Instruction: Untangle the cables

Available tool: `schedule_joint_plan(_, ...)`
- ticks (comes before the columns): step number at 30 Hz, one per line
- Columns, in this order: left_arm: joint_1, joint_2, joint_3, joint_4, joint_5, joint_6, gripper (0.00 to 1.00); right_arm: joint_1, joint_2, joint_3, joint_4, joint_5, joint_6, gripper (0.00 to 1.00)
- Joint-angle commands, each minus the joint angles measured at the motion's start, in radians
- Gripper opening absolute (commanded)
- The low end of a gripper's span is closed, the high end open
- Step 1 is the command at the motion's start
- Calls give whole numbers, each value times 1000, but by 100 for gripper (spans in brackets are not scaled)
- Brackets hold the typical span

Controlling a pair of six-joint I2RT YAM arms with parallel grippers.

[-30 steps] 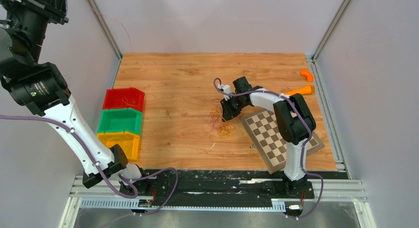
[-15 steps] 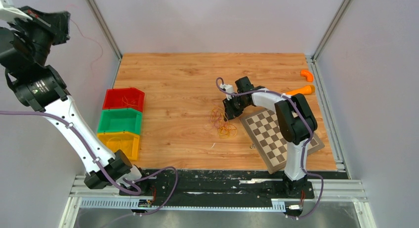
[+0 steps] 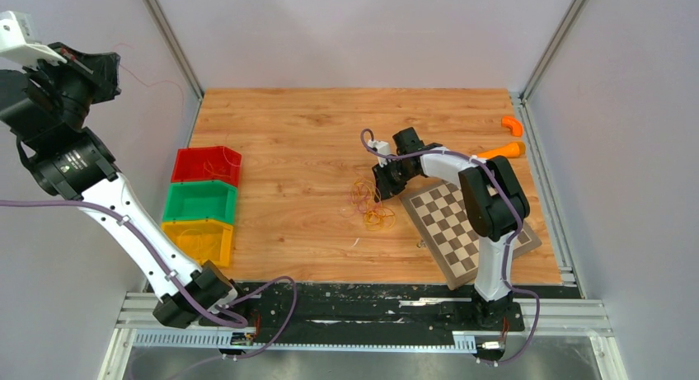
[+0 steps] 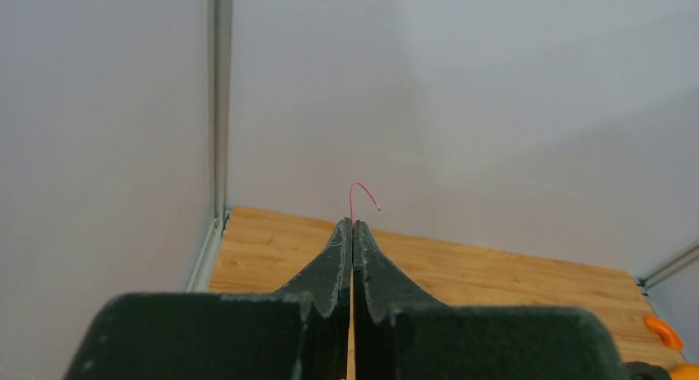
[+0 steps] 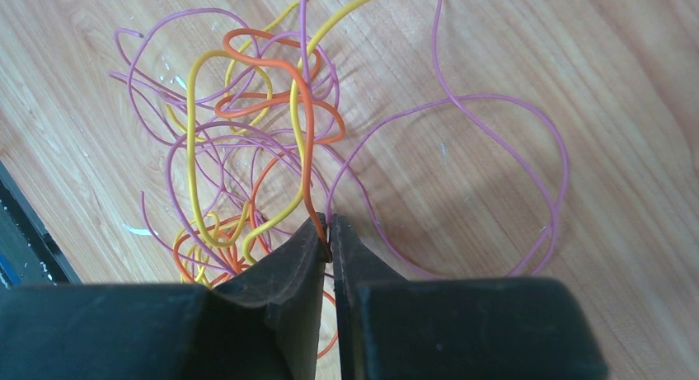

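Note:
My left gripper should keep carrying the thin pinkish-purple cable point(image 3: 165, 82) toward the open green bin point(image 3: 201, 202) until it can let go of it inside, because the cable hangs clear of the tangle.
A tangle of thin orange, yellow and purple cables point(image 3: 368, 205) lies on the wooden table left of the chessboard; it fills the right wrist view point(image 5: 247, 149). My right gripper point(image 3: 379, 185) sits low at the tangle's right edge, and in its wrist view it point(image 5: 330, 234) is shut on an orange cable point(image 5: 307, 133). My left gripper point(image 3: 113, 65) is raised high at the far left, near the wall. In its wrist view it point(image 4: 353, 225) is shut on a thin pinkish-purple cable point(image 4: 353, 197) whose short end curls out past the fingertips.
Red point(image 3: 208, 166), green point(image 3: 200, 202) and yellow point(image 3: 200, 238) bins stand in a column at the table's left edge; the red one holds thin strands. A chessboard point(image 3: 466, 227) lies at the right. Two orange pieces point(image 3: 513, 125) point(image 3: 500, 152) lie at the far right.
My left arm has swung its raised gripper down and to the front, with the pinkish-purple cable still in it. The right gripper has stayed at the tangle.

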Motion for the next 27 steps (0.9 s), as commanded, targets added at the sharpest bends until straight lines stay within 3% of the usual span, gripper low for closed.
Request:
schedule_joint_plan(1,13,-43,-35,30,50,51,0,-7,6,-30,-73,74,-31,13)
schedule_joint_plan(7,46,-59,-91,-56,-46,159,0,-8,10,-34,-72,69,-31,14)
schedule_joint_plan(20,71,-97,-278,-69,-209,390,0,-7,20,-39,-71,62,-32,14)
schedule_joint_plan(27,70,-106,-410,-147,-140,514,0,-8,13,-41,-72,63,-39,14)
